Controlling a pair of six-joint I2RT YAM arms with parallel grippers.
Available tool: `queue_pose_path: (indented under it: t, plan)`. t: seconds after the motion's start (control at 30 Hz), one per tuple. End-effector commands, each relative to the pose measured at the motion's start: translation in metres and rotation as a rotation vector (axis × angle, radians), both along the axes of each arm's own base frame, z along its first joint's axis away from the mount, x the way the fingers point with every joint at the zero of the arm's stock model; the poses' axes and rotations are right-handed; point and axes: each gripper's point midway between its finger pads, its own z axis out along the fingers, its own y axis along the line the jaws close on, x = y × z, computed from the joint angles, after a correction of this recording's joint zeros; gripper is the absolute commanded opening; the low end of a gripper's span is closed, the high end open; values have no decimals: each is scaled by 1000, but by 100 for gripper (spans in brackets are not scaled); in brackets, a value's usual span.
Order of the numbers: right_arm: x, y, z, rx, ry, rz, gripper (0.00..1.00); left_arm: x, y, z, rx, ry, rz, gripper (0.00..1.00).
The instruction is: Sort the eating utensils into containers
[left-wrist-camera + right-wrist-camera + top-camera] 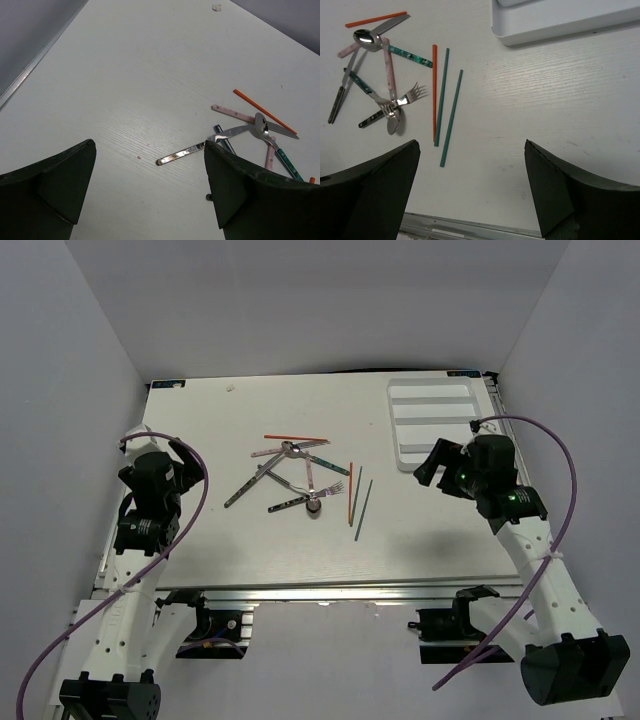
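Note:
The outer dark green stick (365, 507) is separate from the other sticks, so my right gripper keeps going toward the stick's lower half (361, 523) until its fingers are on both sides of it.
A pile of utensils (290, 475) lies mid-table: forks, spoons and knives with pink, green and dark handles, an orange stick (296, 438) at the back, and another orange stick (350, 494) beside two dark green sticks (361, 508) on the right. The white tray (432, 420) with long compartments sits at the back right. My left gripper (150, 165) is open and empty, above bare table left of the pile; a knife (200, 146) lies just ahead. My right gripper (472, 172) is open and empty, right of the green sticks (451, 117), near the tray corner (520, 37).
White walls enclose the table on the left, back and right. The table's metal front rail (470, 231) shows at the bottom of the right wrist view. A small white scrap (216, 7) lies near the back edge.

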Motion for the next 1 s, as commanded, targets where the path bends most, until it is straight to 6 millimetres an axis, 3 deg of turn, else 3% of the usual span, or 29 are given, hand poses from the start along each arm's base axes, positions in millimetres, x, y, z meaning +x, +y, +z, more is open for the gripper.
queue_pose_path:
  t: [0.0, 0.13, 0.17, 0.2, 0.27, 0.3, 0.37, 0.4, 0.5, 0.6, 0.63, 0.67, 0.8, 0.97]
  plan:
    - [11, 21, 34, 109, -115, 59, 89, 2, 0, 1, -3, -13, 3, 98]
    - [5, 70, 50, 324, -127, 200, 89, 4, -2, -1, -8, -6, -4, 98]
    - [11, 71, 45, 278, -119, 156, 89, 4, -3, -3, -8, -1, -7, 98]
    - [6, 99, 29, 225, -60, 207, 89, 4, -2, -3, -8, 0, -6, 98]
    - [16, 102, 20, 89, -26, 114, 89, 5, -3, -4, -8, 3, -7, 98]
    - [15, 117, -6, 18, 58, 124, 89, 5, -2, -4, -7, 3, -6, 98]
    - [24, 104, -19, -132, 86, -14, 89, 5, -1, -7, -4, 14, 0, 98]
    - [21, 112, -39, -199, 123, -12, 89, 5, -2, -8, -4, 19, -4, 98]
    - [14, 126, -73, -260, 179, -6, 88, 6, -2, -11, -4, 31, -6, 98]
    - [9, 132, -104, -300, 229, -11, 73, 6, -3, -11, -6, 33, -12, 98]
    - [8, 134, -111, -302, 240, -13, 68, 6, -3, -12, -6, 35, -12, 98]
    - [7, 138, -117, -294, 247, -4, 58, 6, -3, -12, -7, 35, -12, 98]
    - [3, 139, -143, -339, 300, -2, 55, 7, -4, -14, -6, 41, -15, 98]
    - [-3, 139, -162, -347, 336, 7, 48, 7, -4, -14, -5, 47, -15, 98]
